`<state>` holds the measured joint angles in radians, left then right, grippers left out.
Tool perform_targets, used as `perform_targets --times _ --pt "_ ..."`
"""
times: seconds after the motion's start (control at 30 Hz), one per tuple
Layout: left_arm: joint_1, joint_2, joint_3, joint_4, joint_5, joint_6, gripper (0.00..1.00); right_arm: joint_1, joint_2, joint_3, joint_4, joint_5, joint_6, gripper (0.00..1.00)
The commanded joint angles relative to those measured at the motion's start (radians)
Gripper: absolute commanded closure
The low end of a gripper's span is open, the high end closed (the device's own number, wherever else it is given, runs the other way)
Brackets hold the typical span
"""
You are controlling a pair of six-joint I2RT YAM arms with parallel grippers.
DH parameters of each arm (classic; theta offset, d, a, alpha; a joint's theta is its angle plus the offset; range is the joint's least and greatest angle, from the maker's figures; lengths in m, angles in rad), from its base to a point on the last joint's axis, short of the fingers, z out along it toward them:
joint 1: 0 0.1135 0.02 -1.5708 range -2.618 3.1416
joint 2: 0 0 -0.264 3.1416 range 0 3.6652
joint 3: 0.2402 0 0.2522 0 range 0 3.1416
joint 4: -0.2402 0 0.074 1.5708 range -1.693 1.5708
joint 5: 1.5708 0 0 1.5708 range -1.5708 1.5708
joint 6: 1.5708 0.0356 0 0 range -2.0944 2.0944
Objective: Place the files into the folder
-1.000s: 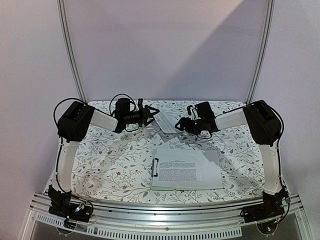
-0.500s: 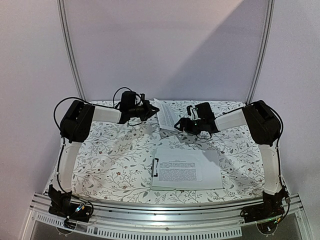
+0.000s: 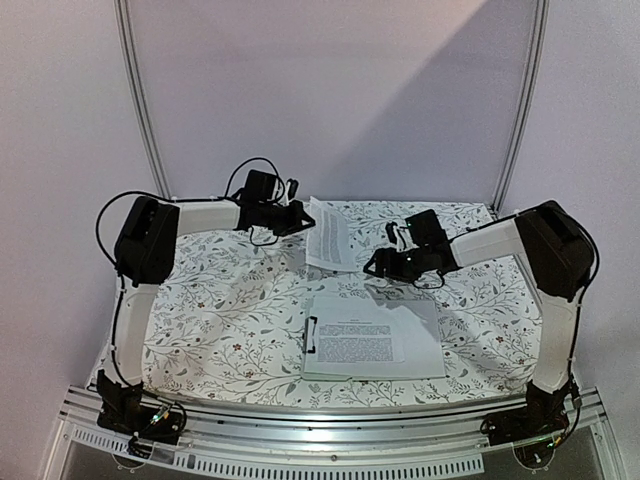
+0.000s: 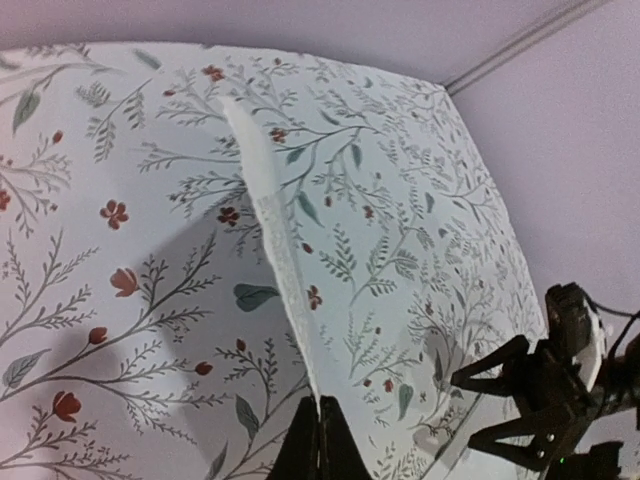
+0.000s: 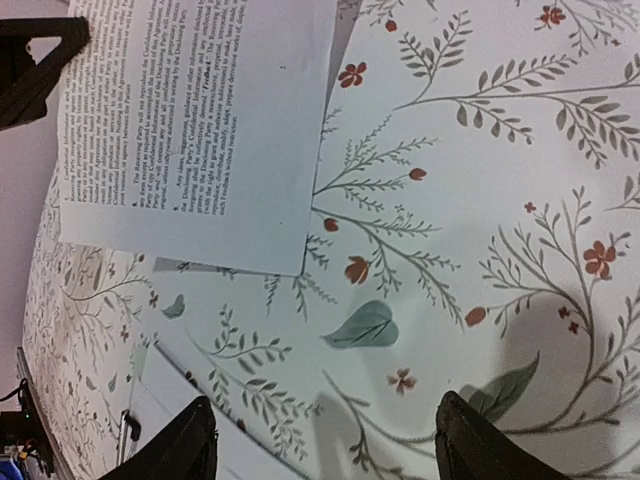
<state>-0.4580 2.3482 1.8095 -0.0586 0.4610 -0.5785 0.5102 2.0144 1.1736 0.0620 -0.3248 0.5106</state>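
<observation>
Next, I take the sheet's opposite edge (image 3: 349,240) with my right gripper, because the sheet fills my left gripper, which is nearer the folder's clip (image 3: 312,335). This will free my left gripper for the clip.
One of the files, a printed sheet (image 3: 328,238), hangs tilted above the back of the table, pinched at its left edge by my shut left gripper (image 3: 297,216). In the left wrist view that sheet (image 4: 268,210) runs edge-on up from the closed gripper (image 4: 319,432). The right wrist view shows its printed face (image 5: 200,130). My right gripper (image 3: 383,266) is open and empty, to the right of the sheet and apart from it, over bare cloth (image 5: 330,440). The pale green folder (image 3: 425,345) lies flat at front centre with another printed sheet (image 3: 355,338) on it.
The folder's dark clip (image 3: 311,335) is at its left short edge. A floral tablecloth (image 3: 220,310) covers the table. Two metal poles (image 3: 145,110) rise at the back corners. A metal rail (image 3: 320,425) runs along the near edge.
My left gripper closed on the sheet's edge and lifted it up and back. My right gripper drew away to the right and a little nearer, still open.
</observation>
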Motion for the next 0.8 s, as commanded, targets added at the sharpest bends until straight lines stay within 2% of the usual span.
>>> perform_targets --times 0.0,0.1,0.17,0.27,0.33,0.47,0.6,0.77 --pt "-0.038 -0.188 0.01 -0.187 0.086 0.306 1.0 -0.005 -0.202 -0.056 -0.049 -0.052 -0.164 0.26" --pt "-0.051 -0.32 -0.061 -0.21 0.126 0.395 1.0 -0.003 -0.318 -0.081 -0.06 -0.11 -0.279 0.26" --pt "-0.07 -0.376 -0.037 -0.326 0.101 0.478 1.0 0.004 -0.394 -0.116 -0.06 -0.122 -0.35 0.26" --pt "-0.125 -0.453 -0.031 -0.465 -0.021 0.574 1.0 0.035 -0.537 -0.168 -0.102 -0.083 -0.473 0.26" --pt "-0.174 -0.521 -0.098 -0.49 -0.123 0.622 1.0 0.057 -0.616 -0.187 -0.141 -0.041 -0.57 0.25" --pt "-0.262 -0.612 -0.183 -0.563 -0.228 0.667 1.0 0.111 -0.73 -0.198 -0.211 0.035 -0.685 0.24" --pt "-0.347 -0.643 -0.246 -0.623 -0.337 0.685 1.0 0.157 -0.809 -0.254 -0.188 0.045 -0.777 0.24" --pt "-0.427 -0.691 -0.332 -0.606 -0.348 0.693 1.0 0.205 -0.797 -0.271 -0.215 0.013 -0.833 0.23"
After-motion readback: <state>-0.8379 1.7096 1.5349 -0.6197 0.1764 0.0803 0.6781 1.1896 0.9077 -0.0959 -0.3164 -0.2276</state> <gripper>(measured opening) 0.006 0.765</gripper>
